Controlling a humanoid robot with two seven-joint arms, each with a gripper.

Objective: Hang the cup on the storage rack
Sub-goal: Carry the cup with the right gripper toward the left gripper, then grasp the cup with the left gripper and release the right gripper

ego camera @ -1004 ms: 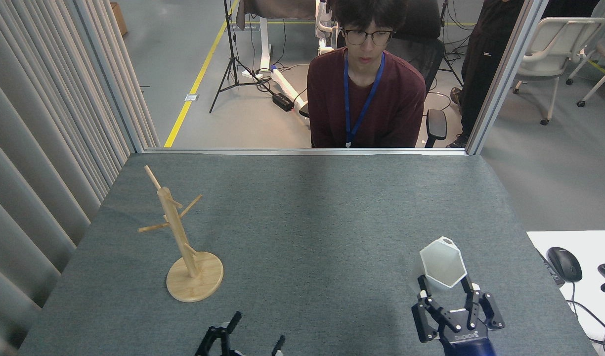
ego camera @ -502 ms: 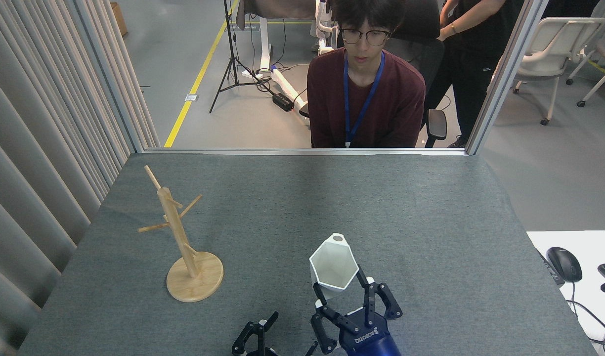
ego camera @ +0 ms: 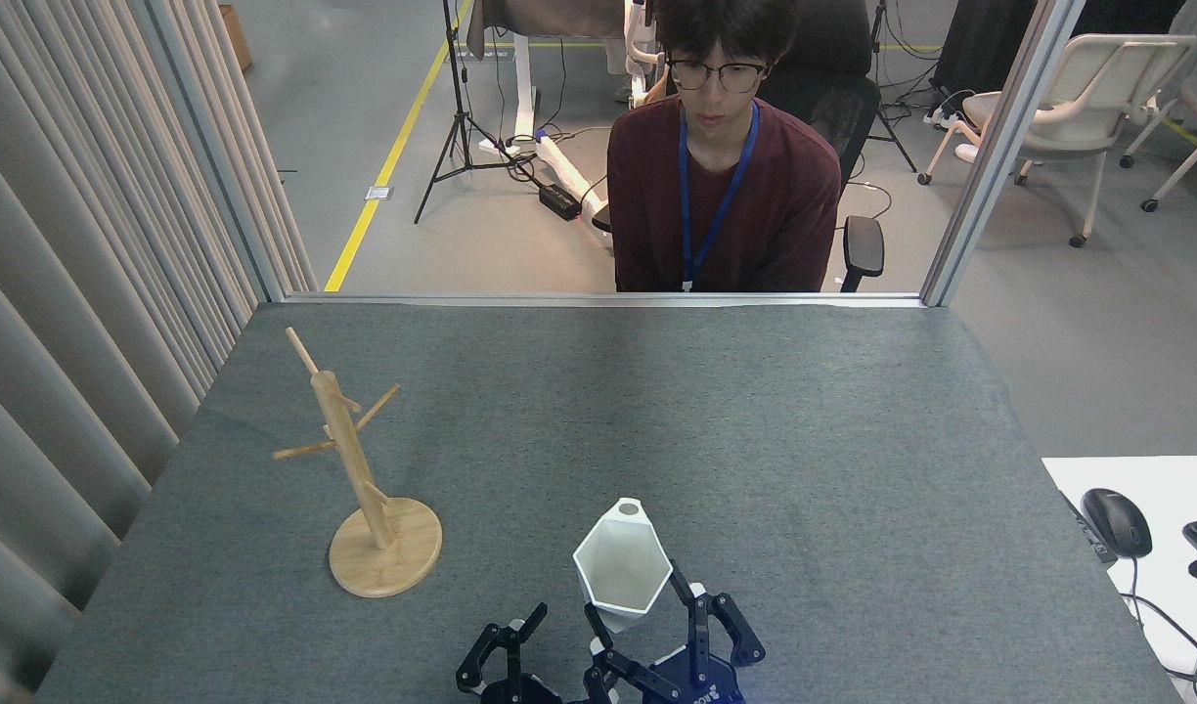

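Observation:
My gripper will leave the white faceted cup (ego camera: 621, 569) hanging tipped, with its opening sideways, when it slides the cup onto a peg, because the pierced tab handle (ego camera: 627, 508) sticks out from one side of the cup.
The white faceted cup (ego camera: 621, 562) is held above the table near its front edge, rim facing up and its pierced tab handle pointing away from me. My right gripper (ego camera: 643, 612) is shut on the cup's lower body, one finger on each side. Just left of it, my left gripper (ego camera: 509, 643) stands open with nothing between its fingers, a short gap from the cup. The bamboo storage rack (ego camera: 349, 460) stands upright on its round base (ego camera: 403, 557) at the left of the table, well left of the cup, with nothing on its pegs.
A person sits behind the table's far edge (ego camera: 598, 299). Pleated curtains (ego camera: 90, 293) run along the left side. A white side desk with a mouse (ego camera: 1117, 521) and cables lies at the right. Grey felt stretches between the rack and the cup.
My right gripper has carried the cup leftwards from the table's right side to the front middle and slightly nearer me. The left gripper has shifted right, closer to the cup.

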